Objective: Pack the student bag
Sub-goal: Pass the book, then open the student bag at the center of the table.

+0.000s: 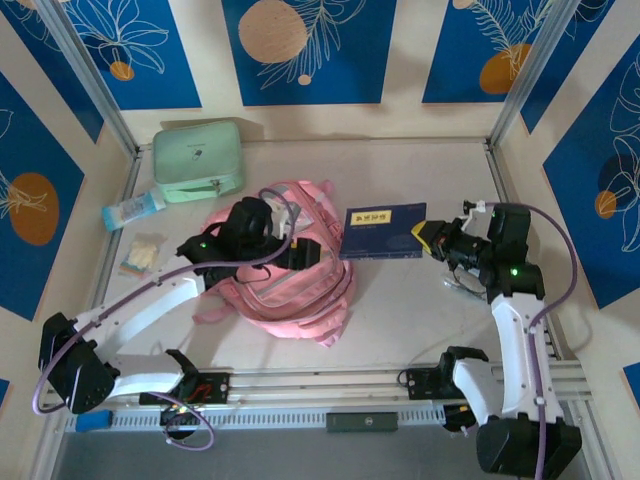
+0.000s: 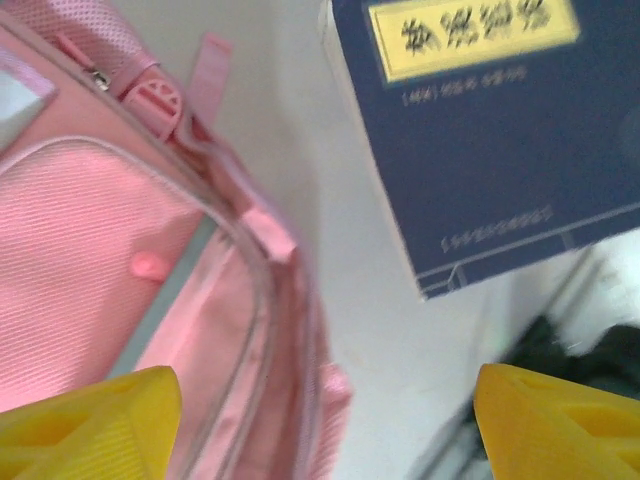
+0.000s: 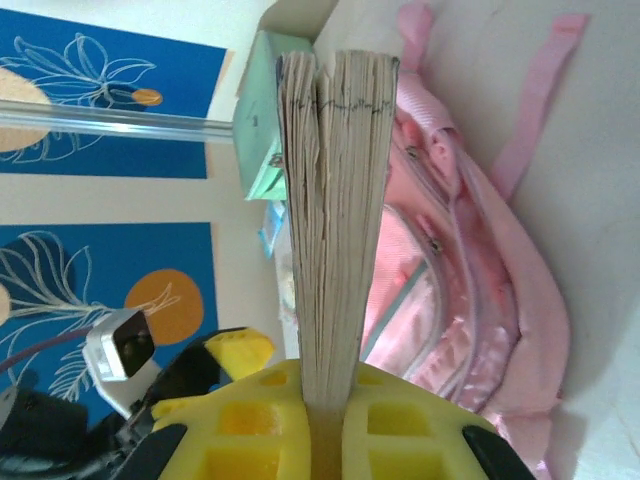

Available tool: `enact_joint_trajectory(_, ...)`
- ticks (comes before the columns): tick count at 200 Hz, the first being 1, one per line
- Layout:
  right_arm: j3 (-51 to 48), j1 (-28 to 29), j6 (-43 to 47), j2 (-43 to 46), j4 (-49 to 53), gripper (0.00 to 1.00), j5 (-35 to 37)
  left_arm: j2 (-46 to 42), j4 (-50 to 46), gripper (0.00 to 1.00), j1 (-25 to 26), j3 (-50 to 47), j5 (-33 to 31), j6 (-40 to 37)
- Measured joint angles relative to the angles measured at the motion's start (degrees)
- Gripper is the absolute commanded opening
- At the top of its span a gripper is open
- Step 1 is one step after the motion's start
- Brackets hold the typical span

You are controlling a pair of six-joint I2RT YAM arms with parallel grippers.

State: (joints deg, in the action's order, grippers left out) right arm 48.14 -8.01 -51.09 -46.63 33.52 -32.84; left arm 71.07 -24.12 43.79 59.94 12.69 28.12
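Note:
The pink student bag (image 1: 302, 300) will open up wide when I lift the bag's zip edge (image 2: 312, 335), because that edge lies loose and wavy along the bag's slack side.
The pink student bag (image 1: 300, 285) lies crumpled in the middle of the table, its zip edge and outer front pocket showing in the left wrist view (image 2: 100, 250). My left gripper (image 1: 303, 250) hovers over the bag's upper right part, open, with yellow fingertips (image 2: 90, 420) wide apart and nothing between them. My right gripper (image 1: 432, 238) is shut on a dark blue book (image 1: 383, 232) with a yellow label, held flat just right of the bag. In the right wrist view the book's page edge (image 3: 335, 200) rises from the shut gripper (image 3: 330, 420), with the bag (image 3: 470, 280) to its right.
A mint green zip case (image 1: 198, 160) stands at the back left. A light blue packet (image 1: 133, 210) and a small snack bag (image 1: 142, 255) lie near the left wall. Metal frame posts and patterned blue walls close in the table.

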Motion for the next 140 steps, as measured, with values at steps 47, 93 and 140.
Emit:
enact_joint_trajectory(47,-4.70,-1.99,-0.44,1.46,2.14,0.00,3.32,10.29,-11.47,0.78,8.46,2.47,-11.50,-14.91)
enact_joint_trajectory(93,-8.13,-6.45,-0.61,1.46,2.25,0.00,2.69,18.69,-11.87,0.58,12.94,3.56,-15.37,-20.04)
enact_joint_trajectory(140,-8.52,-10.58,-0.35,1.46,2.27,0.00,1.33,19.47,-7.56,0.53,14.03,3.56,-13.14,-19.54)
